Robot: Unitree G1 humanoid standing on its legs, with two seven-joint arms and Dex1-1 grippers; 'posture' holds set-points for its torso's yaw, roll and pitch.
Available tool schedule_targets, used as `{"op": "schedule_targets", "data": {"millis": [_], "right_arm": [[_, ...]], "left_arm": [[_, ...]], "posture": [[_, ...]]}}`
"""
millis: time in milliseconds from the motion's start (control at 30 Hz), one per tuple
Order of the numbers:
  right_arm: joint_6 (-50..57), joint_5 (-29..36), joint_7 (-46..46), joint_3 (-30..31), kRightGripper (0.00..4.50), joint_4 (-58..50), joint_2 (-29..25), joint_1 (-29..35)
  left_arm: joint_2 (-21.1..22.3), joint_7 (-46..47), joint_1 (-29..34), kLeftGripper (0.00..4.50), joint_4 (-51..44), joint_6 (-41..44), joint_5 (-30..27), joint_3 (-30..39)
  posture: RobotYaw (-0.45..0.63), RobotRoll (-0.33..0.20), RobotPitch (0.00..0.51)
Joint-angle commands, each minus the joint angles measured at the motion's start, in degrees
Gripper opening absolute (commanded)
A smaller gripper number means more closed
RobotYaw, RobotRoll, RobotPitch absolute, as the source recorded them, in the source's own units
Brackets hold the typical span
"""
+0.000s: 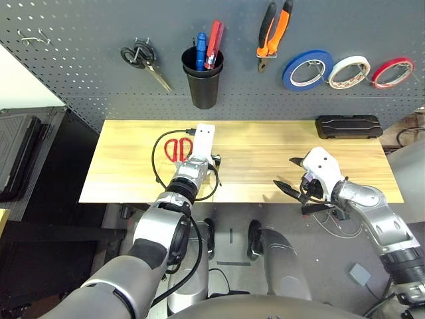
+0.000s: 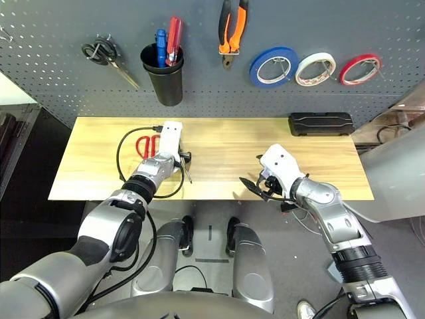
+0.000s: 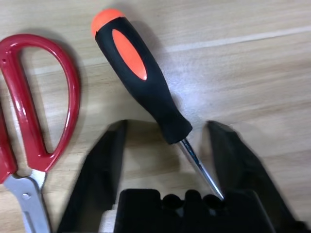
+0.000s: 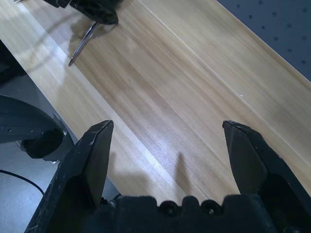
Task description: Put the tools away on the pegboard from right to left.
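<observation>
The black cup has a gap [image 1: 190,59] beside the blue tool. So I expect the screwdriver [image 3: 143,80] to stand handle-up above the cup's rim when I lower it in.
The black-and-orange-handled screwdriver [image 3: 141,82] lies flat on the wooden table [image 1: 265,149], left of the middle. My left gripper [image 3: 166,127] is down over it, open, one finger on each side of the handle's lower end and shaft, with a gap on both sides. Right beside it lie the red-handled scissors [image 3: 29,107]. The orange-and-black pliers [image 1: 273,30] and the whitish tape roll [image 1: 349,71] hang on the pegboard [image 1: 80,66]. Over the table's front edge on the right, my right gripper [image 1: 291,175] stands open and holds nothing.
On the pegboard hang black-handled scissors [image 1: 143,60], a black cup [image 1: 202,80] holding a blue and a red tool, a blue tape roll [image 1: 307,70] and a red tape roll [image 1: 392,72]. A black case [image 1: 348,126] lies at the table's back right. A black cable [image 1: 158,166] loops by my left wrist.
</observation>
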Motion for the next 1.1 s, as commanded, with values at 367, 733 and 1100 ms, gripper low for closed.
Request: {"op": "schedule_targets", "data": {"millis": [367,733,1100], "right_arm": [[0.1,0.3,2.1,-0.7,4.50,0.3,-2.1,-0.6],[-4.2,0.4,5.1,-0.8,4.50,7.1,-2.3,-6.6],[-10.9,2.1,10.2,-0.4,4.50,15.2,0.0,-13.6]], "left_arm": [[-0.6,0.8,0.9,0.57,2.5,-1.1,-0.4,2.3],[-2.7,8.8,11.2,0.57,-25.6,6.9,-2.3,5.1],[-7.2,18.3,23.0,0.57,-58.9,14.3,-2.2,8.3]], "posture": [[0.04,0.000,0.258],[0.11,0.000,0.253],[0.20,0.000,0.246]]}}
